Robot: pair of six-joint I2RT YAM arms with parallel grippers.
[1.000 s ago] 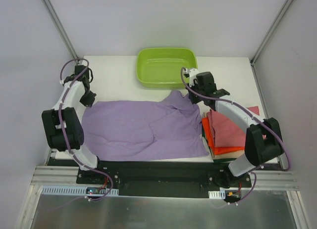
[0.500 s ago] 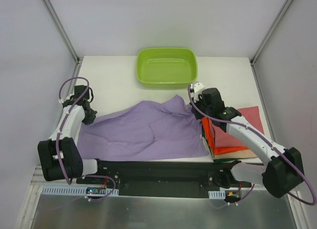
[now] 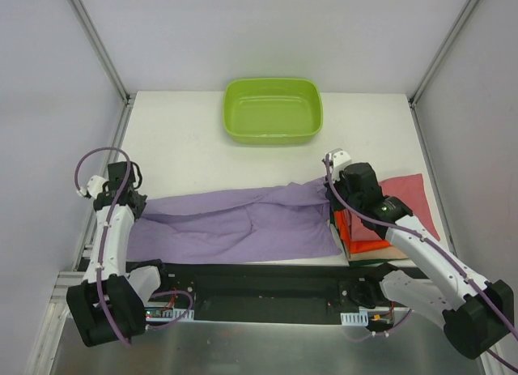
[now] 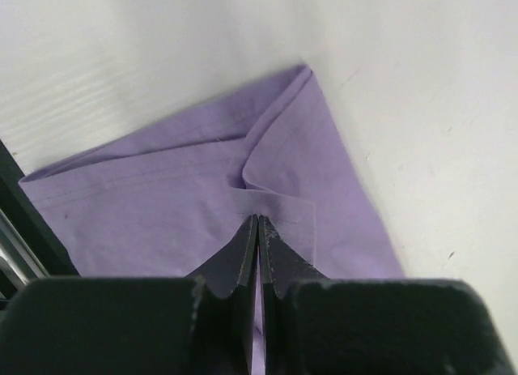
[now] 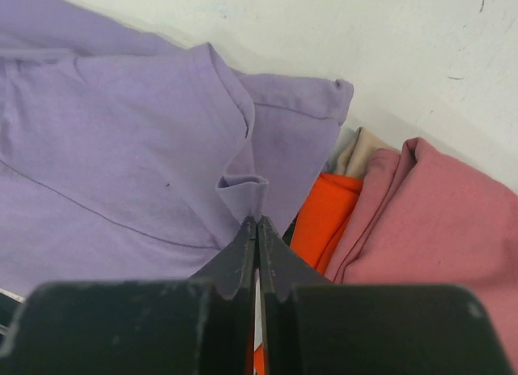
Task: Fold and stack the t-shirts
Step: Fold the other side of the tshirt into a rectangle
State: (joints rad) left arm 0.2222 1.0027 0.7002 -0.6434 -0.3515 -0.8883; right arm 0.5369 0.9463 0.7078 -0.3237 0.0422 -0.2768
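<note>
The lilac t-shirt's upper layer (image 3: pixel 227 199) is stretched between both grippers over its lower layer. I keep hold of the pinched fold (image 5: pixel 244 198) with my right gripper until the cloth is flat.
The lilac t-shirt (image 3: pixel 235 221) lies doubled over along the table's near edge, its far half folded toward me. My left gripper (image 3: pixel 128 198) is shut on the shirt's left edge, the cloth pinched at the tips (image 4: pixel 257 221). On the right, my right gripper (image 3: pixel 332 198) is shut on a fold of the same lilac t-shirt (image 5: pixel 146 148) at the tips (image 5: pixel 257 221). A stack of folded t-shirts sits under the right arm: rose-red (image 3: pixel 405 198) on top, orange (image 3: pixel 350 227) below, a beige layer (image 5: pixel 360 152) peeking out.
A lime-green tub (image 3: pixel 273 109) stands at the back middle of the white table (image 3: pixel 186 140). The black base rail (image 3: pixel 259 282) runs along the near edge. Frame posts rise at the back corners.
Both grippers pulled the shirt's far edge toward me, folding it over the near half. The shirt went from spread wide to a narrower band. Both arms drew back.
</note>
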